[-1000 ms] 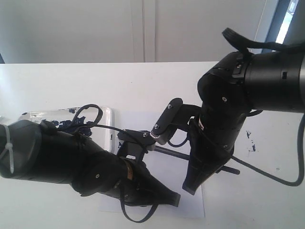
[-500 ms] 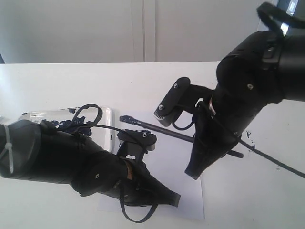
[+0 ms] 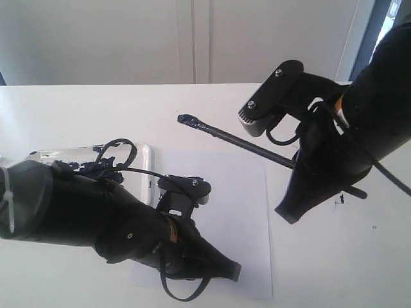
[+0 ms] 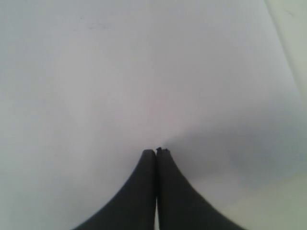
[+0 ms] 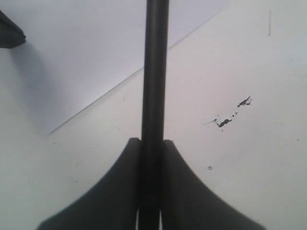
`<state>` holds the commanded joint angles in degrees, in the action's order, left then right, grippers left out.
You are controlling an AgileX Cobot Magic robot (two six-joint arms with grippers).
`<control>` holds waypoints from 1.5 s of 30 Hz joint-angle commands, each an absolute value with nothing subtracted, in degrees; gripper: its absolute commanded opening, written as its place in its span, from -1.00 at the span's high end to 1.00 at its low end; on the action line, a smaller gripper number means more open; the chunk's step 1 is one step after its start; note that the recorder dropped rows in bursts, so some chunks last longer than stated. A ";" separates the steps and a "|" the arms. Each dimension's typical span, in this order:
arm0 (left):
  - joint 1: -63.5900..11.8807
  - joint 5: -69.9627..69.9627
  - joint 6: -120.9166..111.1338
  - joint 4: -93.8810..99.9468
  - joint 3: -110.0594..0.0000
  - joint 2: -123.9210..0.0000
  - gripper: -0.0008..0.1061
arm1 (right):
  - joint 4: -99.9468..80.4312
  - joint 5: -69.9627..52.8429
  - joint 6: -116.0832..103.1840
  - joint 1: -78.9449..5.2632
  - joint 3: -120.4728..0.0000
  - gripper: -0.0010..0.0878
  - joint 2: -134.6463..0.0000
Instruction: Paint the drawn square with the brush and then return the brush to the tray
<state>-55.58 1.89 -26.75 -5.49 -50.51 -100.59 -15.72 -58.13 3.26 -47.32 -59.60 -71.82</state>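
Next, I draw my left gripper back before my right gripper lays the brush's tip in the tray [image 3: 121, 154], because my left gripper's arm [image 3: 90, 208] covers the tray's near side.
My right gripper [image 3: 290, 217] is shut on the brush [image 3: 247, 142], a long black stick. It holds the brush in the air over the far right part of the white paper, with the navy tip [image 3: 187, 119] pointing left. In the right wrist view the brush shaft [image 5: 154, 72] runs straight between the shut fingers of the right gripper [image 5: 152, 142]. My left gripper [image 3: 234, 271] is shut and empty, its tips resting low on the paper's near edge; the left wrist view also shows the left gripper [image 4: 156, 152] shut. The tray [image 3: 147, 168] lies at the left, mostly hidden behind my left arm. No view shows the drawn square.
The white paper sheet [image 3: 237, 192] lies in the middle of the white table, and its corner [image 5: 86, 48] also shows in the right wrist view. Small dark paint specks [image 3: 339, 199] mark the table to the right of the paper. A white wall stands behind the table.
My right arm has risen and swung to the right with the brush, lifting its tip off the paper toward the far side. The left arm has not moved.
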 joint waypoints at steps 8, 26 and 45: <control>-55.47 3.79 -24.85 -5.49 -50.51 -94.46 0.99 | -17.06 -59.85 2.00 -47.32 -59.40 0.98 -69.90; -59.21 54.18 -52.99 28.70 -46.94 -67.22 0.99 | 1.98 -49.30 13.24 -47.42 -59.40 0.98 -79.62; -65.35 55.33 -60.24 31.33 -41.41 -65.95 0.99 | 5.73 -38.35 31.09 -47.53 -68.28 0.98 -100.61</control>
